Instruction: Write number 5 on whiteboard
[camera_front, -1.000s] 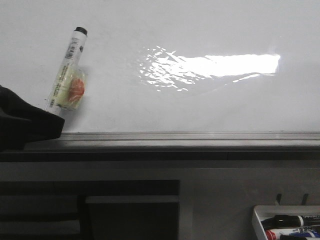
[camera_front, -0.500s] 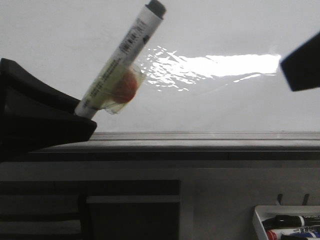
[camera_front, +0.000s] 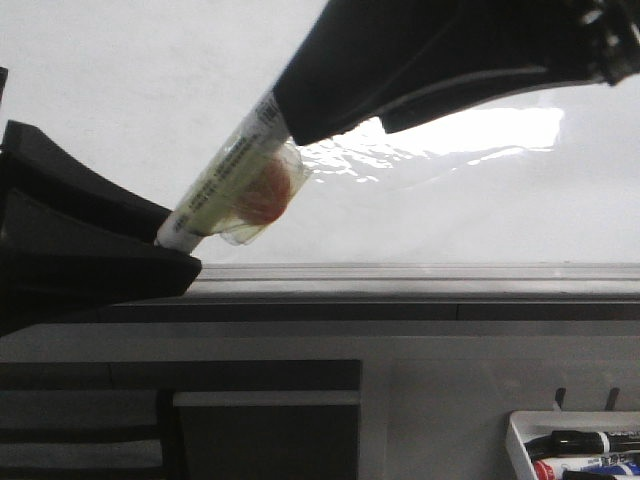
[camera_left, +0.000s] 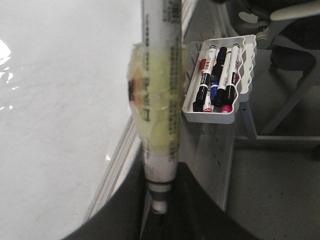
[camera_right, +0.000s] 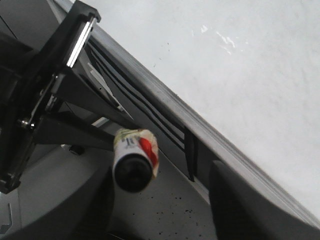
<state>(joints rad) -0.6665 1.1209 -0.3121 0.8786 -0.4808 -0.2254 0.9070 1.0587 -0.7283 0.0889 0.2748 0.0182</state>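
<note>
I should take the marker by its black cap (camera_right: 133, 172) with my right gripper before my left gripper, whose fingers surround the marker's tip (camera_left: 159, 206), opens and clears that tip.
The whiteboard (camera_front: 120, 80) is glossy white with a bright light patch and a grey ledge (camera_front: 400, 275) below. No number 5 shows on it. My left gripper (camera_front: 175, 250) is shut on the bottom end of a white marker (camera_front: 225, 180) wrapped in yellowish tape with a red spot, and holds it slanting up to the right in front of the board. The left wrist view shows the marker (camera_left: 160, 100) pinched at the left gripper (camera_left: 159, 200). My right gripper (camera_front: 300, 110) is open around the marker's black cap (camera_right: 132, 172), which sits between its spread fingers (camera_right: 162, 200), near one of them.
A small white tray (camera_front: 575, 445) holding several markers hangs below the ledge at the lower right; it also shows in the left wrist view (camera_left: 220, 112). The left arm's black body (camera_right: 50, 90) lies close in front of the right gripper. An office chair base (camera_left: 290, 30) stands beyond the tray.
The left gripper moved the marker right. The right gripper came in from the upper right and now covers the marker's cap end.
</note>
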